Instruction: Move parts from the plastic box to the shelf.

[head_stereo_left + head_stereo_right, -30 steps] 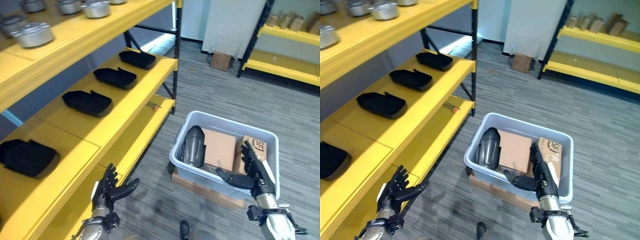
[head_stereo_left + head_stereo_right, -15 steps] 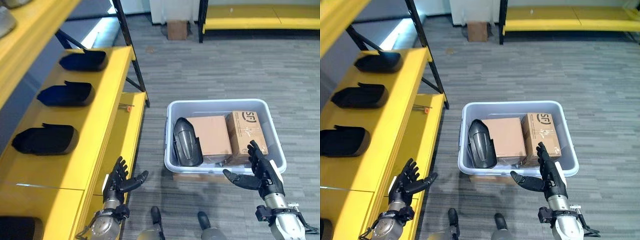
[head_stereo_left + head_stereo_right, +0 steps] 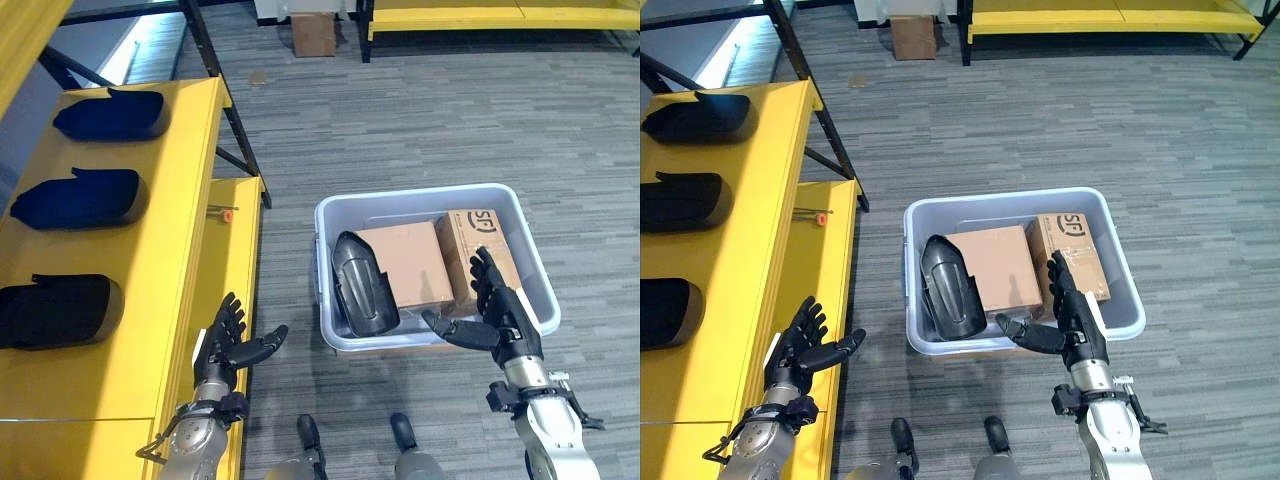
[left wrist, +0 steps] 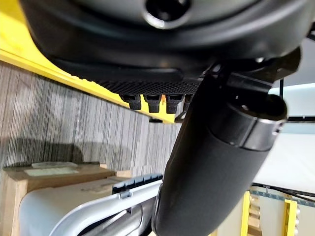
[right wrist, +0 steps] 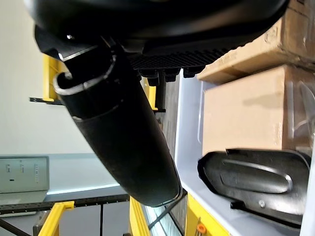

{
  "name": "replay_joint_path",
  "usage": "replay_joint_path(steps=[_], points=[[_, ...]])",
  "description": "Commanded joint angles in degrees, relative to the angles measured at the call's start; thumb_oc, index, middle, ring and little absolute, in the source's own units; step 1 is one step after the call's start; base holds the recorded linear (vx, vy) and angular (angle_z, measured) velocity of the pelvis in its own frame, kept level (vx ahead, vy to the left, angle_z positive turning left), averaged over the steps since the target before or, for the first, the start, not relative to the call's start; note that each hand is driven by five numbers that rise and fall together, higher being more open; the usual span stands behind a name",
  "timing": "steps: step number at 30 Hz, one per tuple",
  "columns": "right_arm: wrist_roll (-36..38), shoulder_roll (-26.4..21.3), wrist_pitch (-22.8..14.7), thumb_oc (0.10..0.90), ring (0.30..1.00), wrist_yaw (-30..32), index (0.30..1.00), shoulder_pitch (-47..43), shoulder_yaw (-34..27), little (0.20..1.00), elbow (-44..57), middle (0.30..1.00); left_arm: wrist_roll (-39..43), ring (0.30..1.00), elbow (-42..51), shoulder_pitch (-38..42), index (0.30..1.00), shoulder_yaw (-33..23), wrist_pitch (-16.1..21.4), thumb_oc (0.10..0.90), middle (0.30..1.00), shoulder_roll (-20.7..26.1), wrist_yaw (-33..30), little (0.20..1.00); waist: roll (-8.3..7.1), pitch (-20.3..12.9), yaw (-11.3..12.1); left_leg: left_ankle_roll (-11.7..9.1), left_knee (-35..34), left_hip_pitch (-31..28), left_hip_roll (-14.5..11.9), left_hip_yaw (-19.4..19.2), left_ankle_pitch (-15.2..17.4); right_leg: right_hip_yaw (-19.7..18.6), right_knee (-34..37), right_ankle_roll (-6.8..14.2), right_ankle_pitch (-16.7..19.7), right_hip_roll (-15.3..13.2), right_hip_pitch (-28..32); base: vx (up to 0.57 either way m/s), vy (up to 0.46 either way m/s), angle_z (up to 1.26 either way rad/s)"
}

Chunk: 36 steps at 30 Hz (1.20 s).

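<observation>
The dark moulded part (image 3: pixel 365 285) is leaning uncovered against the cardboard box (image 3: pixel 388 266), so it will come away by itself when the robot lifts it, and both cardboard boxes will stay behind.
A grey plastic box (image 3: pixel 535 285) stands above the carpet floor. Inside it a dark moulded part (image 3: pixel 362 285) leans at its left end, beside two cardboard boxes (image 3: pixel 404 264) (image 3: pixel 482 246). Three more dark parts (image 3: pixel 110 113) (image 3: pixel 75 198) (image 3: pixel 55 311) lie in a row on the yellow shelf (image 3: pixel 170 180) at the left. My right hand (image 3: pixel 492 315) hovers open over the box's near right rim, above the right cardboard box. The left hand (image 3: pixel 226 345) is open by the shelf's lower edge, holding nothing. In the right wrist view the dark part (image 5: pixel 256 179) lies beyond my thumb, past the cardboard boxes.
The lower yellow shelf board (image 3: pixel 240 215) carries a small orange-tipped tool (image 3: pixel 222 212). A black shelf post (image 3: pixel 215 80) slants to the floor. Another yellow rack (image 3: pixel 480 18) and a cardboard box (image 3: pixel 314 33) stand at the far side. A cardboard box (image 4: pixel 54 174) lies under the box.
The camera has tilted down and turned, so the whole scene has shifted. My right hand now reaches further over the box's near rim. The left hand stays open by the shelf.
</observation>
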State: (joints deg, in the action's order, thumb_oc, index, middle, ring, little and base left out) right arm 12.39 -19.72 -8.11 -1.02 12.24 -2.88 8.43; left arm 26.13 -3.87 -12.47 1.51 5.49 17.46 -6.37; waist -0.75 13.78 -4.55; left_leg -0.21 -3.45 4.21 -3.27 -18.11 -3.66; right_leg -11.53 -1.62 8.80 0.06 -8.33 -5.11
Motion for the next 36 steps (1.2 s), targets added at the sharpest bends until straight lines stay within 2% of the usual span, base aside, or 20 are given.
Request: replay_joint_path(steps=[1,3,5,6,8,9,10,12,14,18,22,25,27,28,30,32,33,35,36], points=[[-2.3,-2.6,-6.0,0.900,1.000,1.7,1.000,-3.5,-1.4,1.000,5.2,1.000,-1.5,1.000,5.4,2.5,1.000,-2.7,5.8,0.900,1.000,5.0,-0.4,1.000,-0.03,-1.0,-0.5,-0.8,5.6,3.6,-3.2,2.5,2.2,8.3,-13.0,2.5,3.7,-4.6,-5.0,-0.02,0.052,-0.33],[-3.3,-3.2,-5.9,0.900,1.000,2.3,1.000,-4.4,-1.2,1.000,5.0,1.000,-1.4,1.000,5.6,2.5,1.000,-3.2,5.7,0.900,1.000,5.3,-0.5,1.000,-0.16,-1.1,0.5,-1.6,5.8,3.0,-3.7,2.0,3.8,12.1,-9.8,2.5,4.3,-8.3,-4.1,0.05,-0.061,-0.27],[-3.9,-4.0,-6.0,0.900,1.000,3.0,1.000,-7.6,0.1,1.000,4.4,1.000,-1.2,1.000,5.7,2.5,1.000,-4.2,5.9,0.900,1.000,5.5,-1.2,1.000,-0.80,-0.5,2.1,-2.9,8.0,3.6,-6.3,-0.4,4.2,19.9,-2.4,2.5,8.3,-13.0,-4.5,0.02,-0.246,-0.47],[-4.0,-4.9,-5.8,0.900,1.000,2.8,1.000,-8.3,0.5,1.000,4.6,1.000,-1.0,1.000,5.3,2.3,1.000,-4.4,6.0,0.900,1.000,5.6,-1.4,1.000,-2.23,-0.6,2.7,-4.2,9.9,3.8,-7.1,-0.3,5.0,20.4,0.4,3.2,8.4,-13.7,-3.1,0.09,-0.227,-0.79],[-4.0,-5.3,-5.6,0.900,1.000,2.3,1.000,-8.8,0.7,1.000,4.7,1.000,-1.2,1.000,4.7,2.2,1.000,-4.3,5.9,0.900,1.000,5.6,-1.3,1.000,-2.97,-0.5,2.6,-4.6,10.5,4.1,-7.3,0.4,5.0,19.5,0.4,3.7,8.6,-13.8,-2.3,0.05,-0.171,-0.33],[-4.5,-5.7,-5.6,0.900,1.000,2.2,1.000,-9.0,0.8,1.000,4.6,1.000,-1.1,1.000,4.5,2.4,1.000,-4.0,6.0,0.900,1.000,5.3,-1.3,1.000,-3.50,-0.3,2.3,-4.5,10.1,4.7,-7.2,0.6,3.6,17.9,-0.2,3.6,8.7,-13.3,-3.1,-0.01,-0.223,0.47],[-4.7,-6.3,-5.5,0.900,1.000,1.9,1.000,-9.1,0.7,1.000,5.3,1.000,-0.8,1.000,4.5,2.3,1.000,-4.1,6.0,0.900,1.000,4.9,-1.3,1.000,-3.41,-0.5,2.3,-5.3,9.3,4.8,-8.1,1.4,2.3,17.2,-1.7,3.4,7.4,-12.2,-4.0,-0.02,-0.217,0.44],[-4.2,-6.9,-5.3,0.900,1.000,1.4,1.000,-8.8,1.0,1.000,6.1,1.000,-0.6,1.000,5.0,0.9,1.000,-4.2,5.8,0.900,1.000,3.9,-0.9,1.000,-3.29,-0.6,2.7,-6.0,8.5,4.1,-9.3,1.3,1.6,19.1,-2.2,3.1,6.2,-11.5,-3.9,0.05,-0.226,0.27],[-4.3,-8.3,-5.1,0.900,1.000,0.9,1.000,-9.3,1.0,1.000,6.6,1.000,-0.1,1.000,5.3,0.3,1.000,-3.9,5.4,0.900,1.000,3.4,0.1,1.000,-2.56,-0.3,2.8,-7.1,7.6,4.5,-11.6,2.2,-0.3,20.4,-2.9,2.3,3.9,-9.7,-3.7,0.04,-0.275,-0.01],[-4.8,-9.8,-5.0,0.900,1.000,0.9,1.000,-10.6,1.7,1.000,7.2,1.000,0.1,1.000,5.7,-0.3,1.000,-4.0,5.2,0.900,1.000,3.1,0.5,1.000,-1.68,0.4,2.9,-7.9,6.7,4.3,-12.7,2.3,-1.4,21.5,-3.6,2.0,2.8,-8.8,-3.9,0.00,-0.157,0.01],[-9.1,-15.3,-5.0,0.900,1.000,1.9,1.000,-14.6,2.0,1.000,8.0,1.000,0.5,1.000,6.7,-1.6,1.000,-3.9,5.2,0.900,1.000,3.3,1.7,1.000,-0.25,2.1,3.4,-8.6,4.5,5.0,-14.5,2.3,-3.7,21.7,-5.1,1.5,1.3,-6.9,-6.4,-0.01,-0.151,0.00],[-14.1,-22.4,-5.4,0.900,1.000,3.1,1.000,-18.9,2.2,1.000,8.5,1.000,1.4,1.000,7.4,-2.6,1.000,-3.7,5.2,0.900,1.000,4.0,2.5,1.000,0.28,3.2,3.9,-8.8,3.7,5.6,-14.9,2.1,-4.4,21.6,-6.5,1.4,1.0,-6.4,-8.7,-0.03,-0.079,0.04],[-16.5,-30.1,-5.6,0.900,1.000,3.5,1.000,-23.4,3.3,1.000,8.1,1.000,2.1,1.000,8.1,-3.7,1.000,-3.8,5.2,0.900,1.000,5.1,3.2,1.000,0.44,4.3,4.6,-9.0,3.6,6.5,-15.3,2.1,-4.7,21.2,-7.9,1.3,0.7,-6.0,-10.7,-0.04,-0.058,-0.02],[-16.6,-30.1,-5.6,0.900,1.000,3.6,1.000,-23.5,3.3,1.000,8.1,1.000,2.1,1.000,8.1,-3.7,1.000,-3.8,5.2,0.900,1.000,5.1,3.2,1.000,0.45,4.3,4.6,-9.0,3.7,6.5,-15.3,2.1,-4.7,21.2,-8.0,1.3,0.7,-6.0,-10.7,-0.05,-0.076,-0.03],[-18.1,-41.2,-5.8,0.900,1.000,3.5,1.000,-31.3,7.4,1.000,7.0,1.000,3.6,1.000,8.4,-4.0,1.000,-3.1,5.7,0.900,1.000,7.4,3.5,1.000,0.18,5.9,6.2,-9.3,4.3,8.3,-15.6,2.5,-5.0,21.3,-9.6,1.1,0.4,-5.8,-12.9,-0.06,-0.095,-0.01],[-19.5,-48.3,-5.6,0.900,1.000,3.3,1.000,-36.6,10.7,1.000,5.9,1.000,4.3,1.000,8.6,-4.3,1.000,-3.4,5.8,0.900,1.000,8.2,3.5,1.000,0.06,7.0,6.6,-9.4,5.0,9.7,-15.8,3.2,-5.1,21.6,-10.7,0.9,0.0,-5.8,-13.9,-0.03,-0.093,-0.01],[-21.5,-53.4,-5.7,0.900,1.000,3.3,1.000,-41.3,14.1,1.000,5.4,1.000,4.8,1.000,8.7,-4.4,1.000,-3.4,6.1,0.900,1.000,9.0,3.4,1.000,-0.08,7.8,7.1,-9.4,5.8,11.0,-15.7,3.8,-5.0,21.7,-11.8,0.7,-0.4,-5.8,-15.0,-0.06,-0.110,0.06],[-23.8,-59.0,-5.2,0.900,1.000,3.9,1.000,-48.3,19.2,1.000,3.6,1.000,5.5,1.000,9.1,-4.5,1.000,-3.9,6.4,0.900,1.000,10.1,2.8,1.000,-0.44,9.3,8.0,-9.5,7.2,13.2,-15.5,5.3,-5.1,21.6,-13.6,0.3,-0.8,-5.9,-16.7,-0.06,-0.085,0.05],[-23.8,-59.0,-5.2,0.900,1.000,3.9,1.000,-49.4,20.2,1.000,3.3,1.000,5.5,1.000,9.1,-4.6,1.000,-4.1,6.4,0.900,1.000,9.9,2.8,1.000,-0.36,9.2,7.7,-9.5,7.3,13.3,-15.5,5.4,-5.1,21.7,-13.7,0.3,-0.8,-5.9,-16.9,-0.03,-0.054,0.04]])
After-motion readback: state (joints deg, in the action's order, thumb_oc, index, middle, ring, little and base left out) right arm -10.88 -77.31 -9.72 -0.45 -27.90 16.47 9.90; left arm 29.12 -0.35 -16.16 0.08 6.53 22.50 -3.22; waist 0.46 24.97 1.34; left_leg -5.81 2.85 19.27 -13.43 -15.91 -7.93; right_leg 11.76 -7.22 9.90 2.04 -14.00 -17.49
